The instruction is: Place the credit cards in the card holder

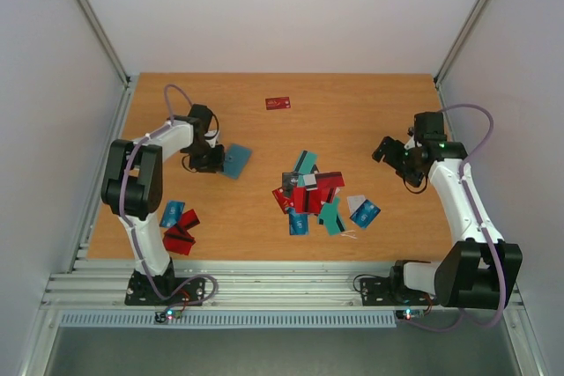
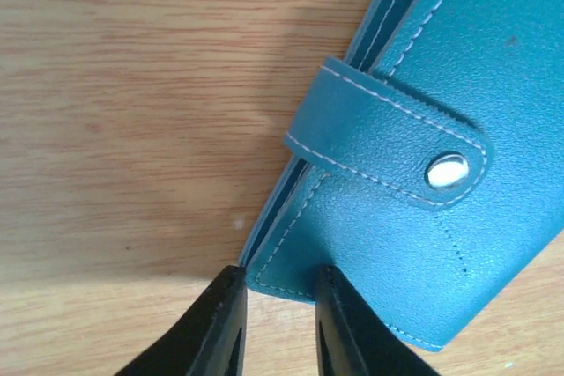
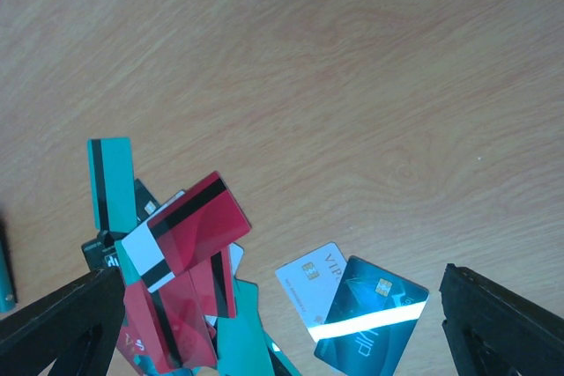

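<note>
Next, I let go of the corner of the card holder [image 1: 236, 162] and back away with my left gripper before my right gripper takes the opposite edge [image 1: 244, 165]. The card holder lies at a slant with its strap closed.
The card holder [image 1: 236, 160], a teal wallet with its snap strap closed, lies at the left of the table. In the left wrist view the card holder [image 2: 423, 244] fills the right side, and my left gripper [image 2: 280, 310] is closed on its near corner, one finger [image 2: 225, 323] at the edge. In the top view the left gripper [image 1: 211, 159] is at the holder's left side. The credit cards [image 1: 310, 195] lie in a loose pile at the table's middle. My right gripper [image 1: 393, 158] is wide open and empty to the right of the pile. The right wrist view shows the right gripper [image 3: 282, 341] above a white card [image 3: 308, 281] and a dark teal card [image 3: 370, 328].
A single red card [image 1: 278, 103] lies near the far edge. A few blue and red cards [image 1: 179, 224] lie at the near left beside the left arm. Red striped cards [image 3: 189, 222] and a teal card [image 3: 110, 180] overlap in the pile. White walls surround the table.
</note>
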Tool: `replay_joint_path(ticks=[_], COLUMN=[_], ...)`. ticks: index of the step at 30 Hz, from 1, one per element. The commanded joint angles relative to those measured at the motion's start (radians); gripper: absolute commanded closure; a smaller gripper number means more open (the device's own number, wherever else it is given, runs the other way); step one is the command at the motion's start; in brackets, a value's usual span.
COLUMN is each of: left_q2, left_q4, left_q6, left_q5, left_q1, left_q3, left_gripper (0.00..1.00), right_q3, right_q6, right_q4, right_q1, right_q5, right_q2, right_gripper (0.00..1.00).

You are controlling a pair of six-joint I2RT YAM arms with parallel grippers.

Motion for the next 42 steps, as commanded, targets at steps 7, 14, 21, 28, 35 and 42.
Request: replay_joint_path(ticks=[7,14,21,28,35,42], left_q2=[0.005,-0.068,-0.194,-0.287,-0.234,-0.099], left_q4=[0.044,0.056,0.081,0.054,0.045,0.042], left_q6=[-0.032,-0.084,-0.192,-0.141,0.016,0.081], left_q5=[-0.019,0.008,0.057,0.031,0.048,0.089], left_q1=[-0.014,-0.014,-0.014,-0.014,-0.015,-0.014], left_q3=[-0.030,-0.108,-0.249,-0.231,-0.152,-0.069], left_gripper=[1.00,1.00,1.00,0.72,0.50,0.49], right_q3=[0.000,-0.008,-0.033,-0.051,-0.047,-0.047], right_q6=[0.002,0.017,0.025,0.022,0.027,0.030], right_q4=[-0.009,-0.016,-0.030,-0.037,-0.037,-0.040], right_q1=[0.005,0.029,0.055,0.065,0.109,0.174], right_q5=[-0.036,-0.045,-0.038,-0.052,-0.067,-0.055], right_q2=[-0.008,-0.018,-0.048,-0.061,-0.065,-0.060], right_gripper=[0.01,0.02,0.01,0.01,0.01,0.02])
